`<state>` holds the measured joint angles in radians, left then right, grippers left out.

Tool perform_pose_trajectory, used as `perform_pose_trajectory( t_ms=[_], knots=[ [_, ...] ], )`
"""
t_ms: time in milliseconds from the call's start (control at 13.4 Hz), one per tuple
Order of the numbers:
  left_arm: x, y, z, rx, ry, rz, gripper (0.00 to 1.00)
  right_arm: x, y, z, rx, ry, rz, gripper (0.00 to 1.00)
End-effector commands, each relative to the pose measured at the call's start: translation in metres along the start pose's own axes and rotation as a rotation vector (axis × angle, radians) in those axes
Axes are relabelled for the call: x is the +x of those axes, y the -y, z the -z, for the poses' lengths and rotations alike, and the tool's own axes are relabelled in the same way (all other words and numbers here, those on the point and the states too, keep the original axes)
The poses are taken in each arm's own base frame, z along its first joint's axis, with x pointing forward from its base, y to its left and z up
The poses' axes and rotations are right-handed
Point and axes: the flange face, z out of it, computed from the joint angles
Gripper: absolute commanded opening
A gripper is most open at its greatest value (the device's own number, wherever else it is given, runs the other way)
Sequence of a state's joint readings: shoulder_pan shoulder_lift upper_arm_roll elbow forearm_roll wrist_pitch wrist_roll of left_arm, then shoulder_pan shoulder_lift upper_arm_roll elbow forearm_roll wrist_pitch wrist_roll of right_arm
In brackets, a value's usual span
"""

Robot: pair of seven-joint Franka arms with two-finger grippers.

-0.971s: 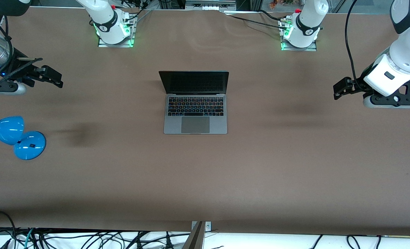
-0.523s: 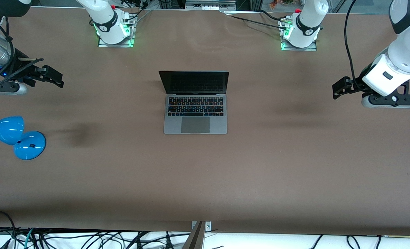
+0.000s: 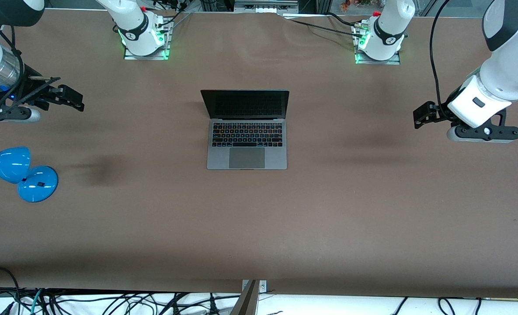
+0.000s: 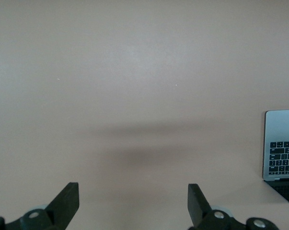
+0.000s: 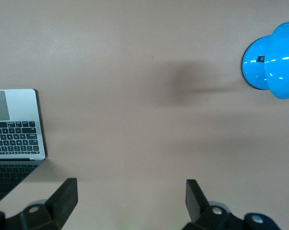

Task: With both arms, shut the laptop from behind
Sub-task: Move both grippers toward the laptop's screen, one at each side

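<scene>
The black screen (image 3: 246,103) is tilted back from its hinge (image 3: 247,120), so when I push from behind, it will first swing upright and then fold down over the keyboard.
The grey laptop (image 3: 246,131) stands open in the middle of the brown table (image 3: 259,227), its black screen upright and facing the front camera. Its edge shows in the left wrist view (image 4: 281,148) and in the right wrist view (image 5: 15,129). My left gripper (image 3: 421,116) hangs open and empty over the table toward the left arm's end, well apart from the laptop; its fingers (image 4: 67,201) stand wide. My right gripper (image 3: 71,98) hangs open and empty over the table toward the right arm's end, with its fingers (image 5: 65,194) wide.
A blue desk lamp (image 3: 18,173) lies toward the right arm's end, nearer the front camera than the right gripper; it also shows in the right wrist view (image 5: 273,62). Both arm bases (image 3: 145,39) stand along the table edge farthest from the front camera. Cables hang at the table's front edge.
Both grippers have shifted a little toward the laptop, the left one more. The laptop has not moved.
</scene>
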<state>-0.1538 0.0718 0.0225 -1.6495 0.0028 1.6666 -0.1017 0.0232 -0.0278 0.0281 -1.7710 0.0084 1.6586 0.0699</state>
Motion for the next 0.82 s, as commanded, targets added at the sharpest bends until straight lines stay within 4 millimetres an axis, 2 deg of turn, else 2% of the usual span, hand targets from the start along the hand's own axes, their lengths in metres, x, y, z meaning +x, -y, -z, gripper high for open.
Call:
perform_pose_trajectory(
  t_ms=[0, 224, 523, 598, 747],
  knots=[
    [-0.001, -0.015, 0.003, 0.027, 0.011, -0.053, 1.0, -0.001, 0.005, -0.004, 0.049, 0.008, -0.006, 1.0],
    [-0.01, -0.04, 0.003, 0.021, 0.032, -0.082, 1.0, -0.003, 0.047, -0.01, 0.072, 0.024, 0.049, 1.0],
    [-0.017, -0.07, 0.004, -0.038, 0.044, -0.032, 1.0, -0.011, 0.104, -0.021, 0.062, 0.044, 0.138, 1.0],
    [-0.018, -0.075, 0.002, -0.038, 0.048, -0.008, 1.0, -0.011, 0.113, -0.024, 0.061, 0.049, 0.136, 1.0],
    [-0.026, -0.102, -0.005, -0.032, 0.065, 0.004, 1.0, -0.015, 0.137, -0.027, 0.08, 0.054, 0.053, 1.0]
  ],
)
